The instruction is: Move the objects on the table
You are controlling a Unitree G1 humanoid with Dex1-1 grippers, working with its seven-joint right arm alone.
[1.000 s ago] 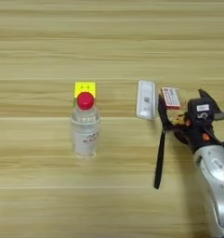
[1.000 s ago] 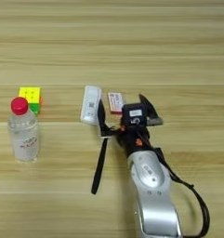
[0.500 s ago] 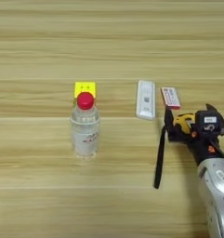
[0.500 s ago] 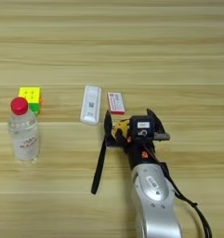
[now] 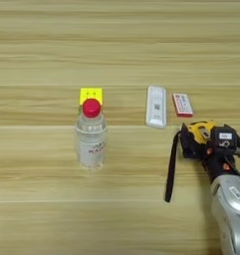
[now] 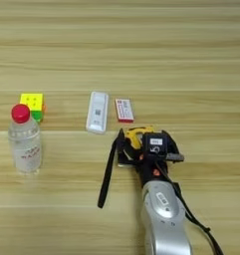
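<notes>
The black strap's far end lies loose, so the strap will trail along and swing round when I carry the tape measure.
My right gripper sits low over the yellow-black tape measure, open, with a black finger on each side of its body. The tape measure's black strap trails toward the front left on the table. Just beyond it lie the small red-white box and the white slim bar, side by side. A clear red-capped bottle stands upright at the left, with the yellow-green puzzle cube right behind it. The same gripper shows near the right edge of the left eye view.
My silver forearm comes in from the bottom edge, with a black cable along its right side. Bare wood stretches across the far half of the table and to the right of the arm.
The gripper has drawn back toward me and dropped from beside the red-white box onto the tape measure. The bottle, cube, bar and box have not moved.
</notes>
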